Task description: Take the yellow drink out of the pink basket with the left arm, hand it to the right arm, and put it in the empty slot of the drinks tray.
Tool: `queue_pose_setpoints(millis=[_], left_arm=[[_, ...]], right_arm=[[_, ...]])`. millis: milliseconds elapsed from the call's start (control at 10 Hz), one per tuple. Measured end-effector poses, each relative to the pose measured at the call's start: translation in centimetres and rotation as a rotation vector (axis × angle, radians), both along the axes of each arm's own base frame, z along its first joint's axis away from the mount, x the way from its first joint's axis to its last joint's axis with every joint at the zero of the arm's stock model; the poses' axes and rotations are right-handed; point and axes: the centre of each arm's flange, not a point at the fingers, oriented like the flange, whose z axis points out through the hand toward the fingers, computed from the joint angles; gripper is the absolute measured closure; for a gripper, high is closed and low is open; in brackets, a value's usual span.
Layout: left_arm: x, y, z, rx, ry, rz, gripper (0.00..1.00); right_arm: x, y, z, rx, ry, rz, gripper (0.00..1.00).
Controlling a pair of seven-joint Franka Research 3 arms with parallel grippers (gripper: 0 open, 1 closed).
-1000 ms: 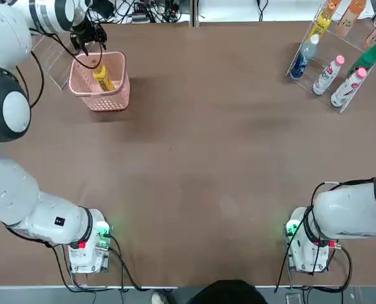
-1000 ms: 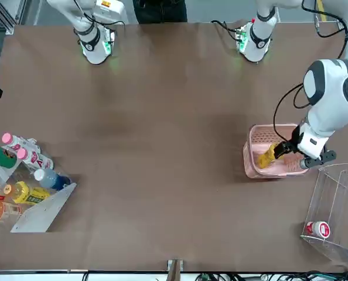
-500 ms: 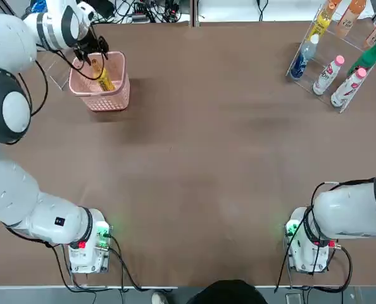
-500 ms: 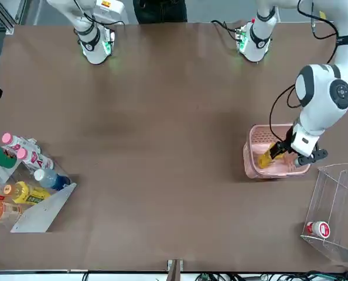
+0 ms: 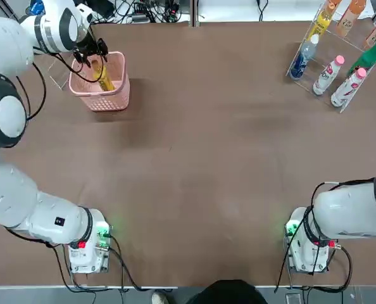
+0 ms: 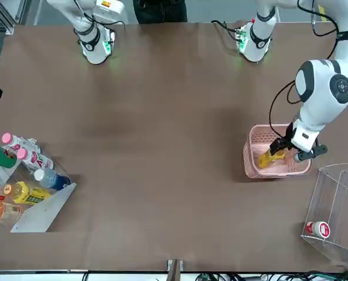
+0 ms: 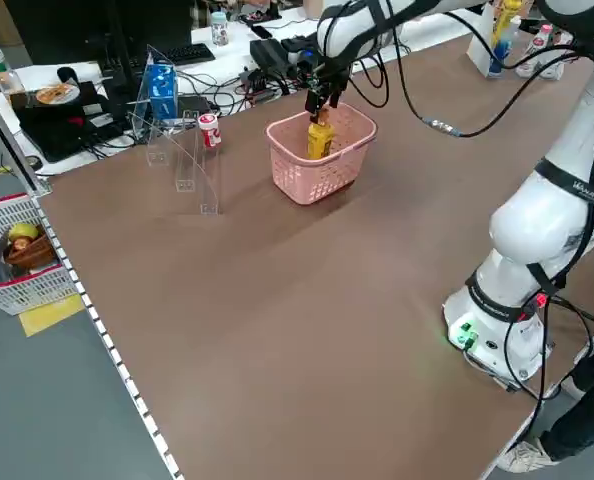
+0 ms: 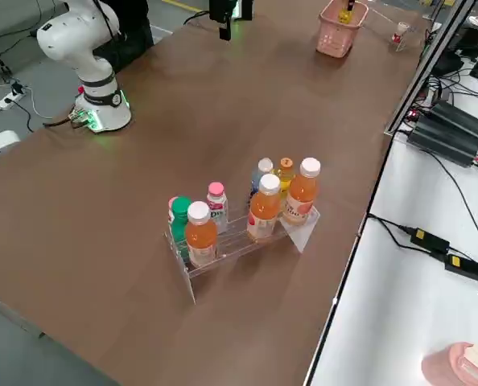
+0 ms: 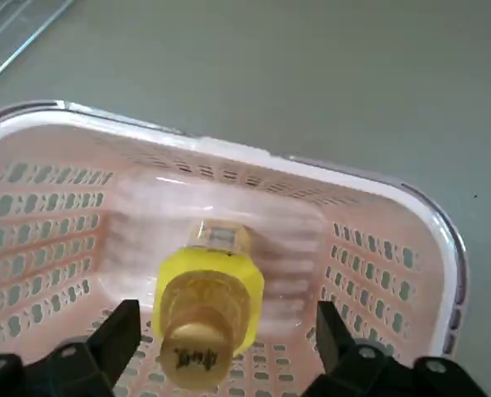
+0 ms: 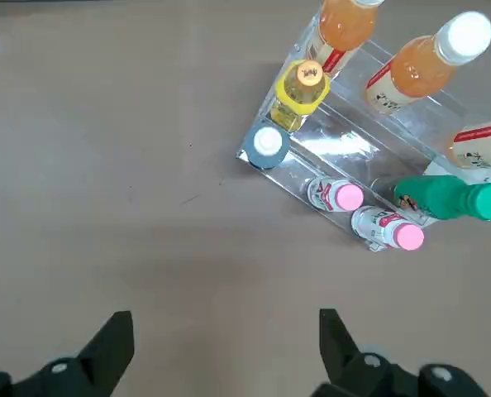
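Note:
My gripper has open space (image 9: 290,285) all around the yellow drink (image 6: 271,158), so the yellow drink will come free and the pink basket will stay in place when I lift.
The yellow drink (image 9: 208,289) leans upright inside the pink basket (image 5: 107,98) at the table's far left. My left gripper (image 5: 92,53) hangs over the basket. Its fingers (image 9: 120,329) stand open, one on each side of the bottle's cap and apart from it. The front view shows the same yellow drink (image 6: 269,157) in the pink basket (image 6: 252,168), with the left gripper (image 6: 286,148) at its top. My right gripper (image 10: 222,335) is open, high above the table, in front of the drinks tray (image 10: 353,147). One middle slot of that tray is bare.
The drinks tray (image 5: 340,39) with several bottles stands at the far right. A clear acrylic stand (image 6: 332,205) holding a small red-and-white can (image 6: 319,229) sits just beyond the basket. A person (image 5: 229,292) is at the table's near edge.
My left gripper has turned and come down over the basket, so its fingers now flank the yellow drink's cap. The right arm has not moved.

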Motion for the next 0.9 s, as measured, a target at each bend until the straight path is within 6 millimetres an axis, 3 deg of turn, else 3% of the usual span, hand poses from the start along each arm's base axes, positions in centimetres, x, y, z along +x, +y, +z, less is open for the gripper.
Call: queue_pose_setpoints(millis=[200, 500, 900], left_arm=[[-0.3, 0.0, -0.1, -0.001, 0.004, 0.0, 0.12], [-0.3, 0.0, 0.0, -0.001, 0.001, 0.001, 0.33], [-0.4, 0.2, 1.1, -0.006, -0.018, 0.004, 0.42]], right_arm=[[0.0, 0.0, 0.0, 0.0, 0.0, 0.0, 0.01], [0.0, 0.0, 0.0, 0.0, 0.0, 0.0, 0.01], [0.0, 0.0, 0.0, 0.0, -0.001, 0.0, 0.01]])
